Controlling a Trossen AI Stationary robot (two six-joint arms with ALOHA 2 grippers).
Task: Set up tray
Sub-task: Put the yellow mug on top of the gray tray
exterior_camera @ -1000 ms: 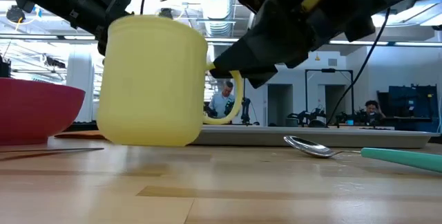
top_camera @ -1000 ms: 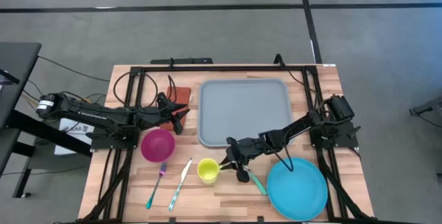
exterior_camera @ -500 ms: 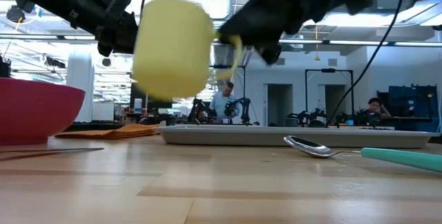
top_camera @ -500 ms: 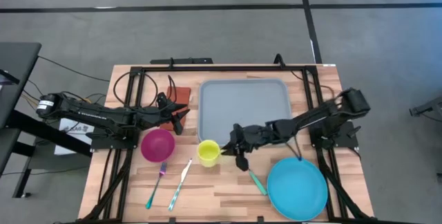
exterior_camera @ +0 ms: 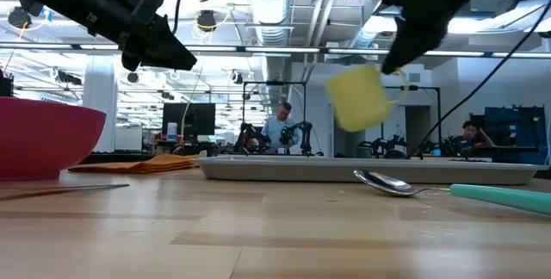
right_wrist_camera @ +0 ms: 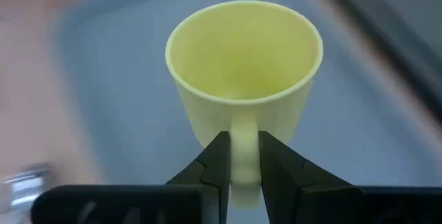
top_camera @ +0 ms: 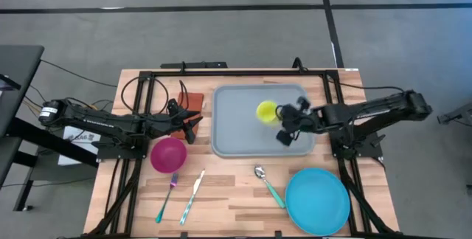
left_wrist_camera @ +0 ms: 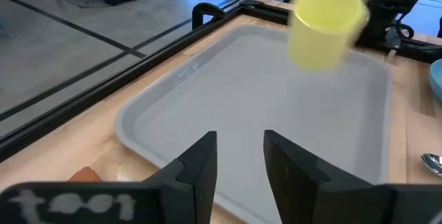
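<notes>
The yellow cup (top_camera: 267,111) is hanging with its opening up, so the robot's right gripper keeps going to the empty far tray corner (top_camera: 297,94) on its own side and lets go of the cup flat there.
A yellow cup (top_camera: 266,111) hangs in the air over the pale grey-blue tray (top_camera: 236,125), with my right gripper (top_camera: 280,116) shut on it. The cup also shows in the low view (exterior_camera: 362,98), the left wrist view (left_wrist_camera: 324,27) and the right wrist view (right_wrist_camera: 245,65). My left gripper (top_camera: 193,124) waits left of the tray, beside the orange-brown napkin (top_camera: 194,100). It is open, with nothing between its fingers (left_wrist_camera: 200,165). My right gripper pinches the cup's handle (right_wrist_camera: 243,131) between its two fingers. The fingers come slanting down from the table's right side. The cup is lifted clear above the tray, mouth up and slightly tilted.
A pink bowl (top_camera: 168,154) sits near the left arm. A fork (top_camera: 168,195) and a knife (top_camera: 192,195) lie in front of it. A spoon with a teal handle (top_camera: 267,184) and a round blue plate (top_camera: 317,201) lie at the near right.
My right gripper has lifted the yellow cup off the table in front of the tray. It has carried it up, toward the far edge and to the right, turning as it went. The cup now hangs clear over the tray.
</notes>
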